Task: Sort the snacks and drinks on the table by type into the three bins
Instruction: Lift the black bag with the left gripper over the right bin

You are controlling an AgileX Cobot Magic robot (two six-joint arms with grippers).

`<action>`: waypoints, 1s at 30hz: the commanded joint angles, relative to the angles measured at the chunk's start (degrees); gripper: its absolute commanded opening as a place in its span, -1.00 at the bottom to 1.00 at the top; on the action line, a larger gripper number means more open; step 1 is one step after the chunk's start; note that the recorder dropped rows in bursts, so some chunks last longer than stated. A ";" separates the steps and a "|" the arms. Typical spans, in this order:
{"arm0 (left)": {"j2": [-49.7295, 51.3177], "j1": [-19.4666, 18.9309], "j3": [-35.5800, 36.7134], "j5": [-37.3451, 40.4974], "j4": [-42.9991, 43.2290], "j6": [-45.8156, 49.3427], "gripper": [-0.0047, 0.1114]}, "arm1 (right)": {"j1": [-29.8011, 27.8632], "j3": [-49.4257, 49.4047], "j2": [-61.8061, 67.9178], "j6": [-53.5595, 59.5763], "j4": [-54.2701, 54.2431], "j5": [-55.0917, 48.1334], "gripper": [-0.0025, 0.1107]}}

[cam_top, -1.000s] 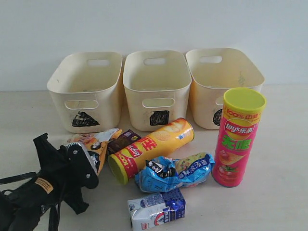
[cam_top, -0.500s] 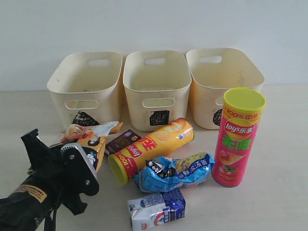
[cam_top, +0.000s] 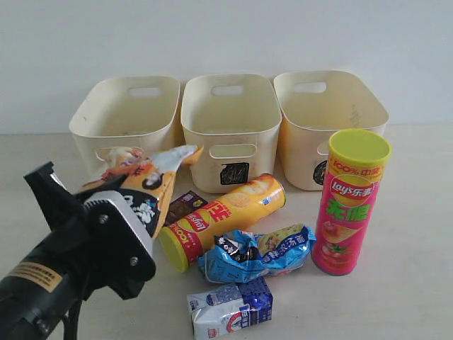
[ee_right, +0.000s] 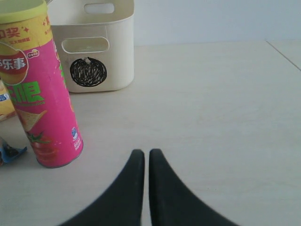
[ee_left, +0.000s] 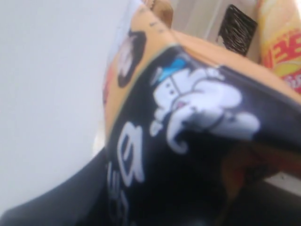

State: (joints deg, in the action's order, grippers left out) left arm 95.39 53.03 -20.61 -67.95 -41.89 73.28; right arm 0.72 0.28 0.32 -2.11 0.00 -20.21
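I should keep moving my left gripper over the circle bin's rim and let go of the bag inside, because the orange-black-white bag (cam_top: 152,185) sticks out past the fingers and the circle bin (cam_top: 333,103) is open.
My left gripper (cam_top: 145,209) is shut on the orange-black-white bag (cam_top: 145,180) and holds it up in front of the left bin (cam_top: 127,113), hiding its mark. The bag (ee_left: 188,113) fills the left wrist view. The middle bin (cam_top: 230,113) bears a square, the right bin (cam_top: 329,99) a circle (ee_right: 88,72). The yellow tube (cam_top: 223,219) lies on its side, the pink tube (cam_top: 349,202) stands upright. The blue bag (cam_top: 258,251), the milk carton (cam_top: 230,308) and the purple box (cam_top: 185,205) lie on the table. My right gripper (ee_right: 146,155) is shut and empty, out of the exterior view.
The pink tube (ee_right: 40,89) stands ahead of my right gripper, to the left in its wrist view, with the circle bin (ee_right: 94,42) behind it. Bare table (ee_right: 211,103) stretches on the gripper's other side. A white wall (cam_top: 226,35) rises behind the bins.
My left gripper has lifted the orange-black-white bag off the table and carried it up and toward the left bin. The other things have not moved.
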 commanded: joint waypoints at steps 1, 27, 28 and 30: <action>-5.97 0.32 -1.74 -1.14 2.97 2.71 -0.84 | -0.14 -0.28 -0.32 -0.37 0.00 0.27 -0.93; 14.66 -1.46 -57.19 36.68 2.94 33.08 -0.84 | -0.14 -0.28 -0.32 -0.37 0.00 0.27 -0.93; 16.22 -1.93 -59.40 37.21 2.80 33.08 -0.84 | -0.14 -0.28 -0.32 -0.37 0.00 0.27 -0.93; 18.81 -2.65 -63.23 38.92 2.47 33.08 -0.84 | -0.14 -0.28 -0.32 -0.37 0.00 0.27 -0.93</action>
State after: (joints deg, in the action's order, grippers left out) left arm 111.47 51.41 -79.16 -30.52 -39.10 106.11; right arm 0.72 0.28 0.32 -2.11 0.00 -20.21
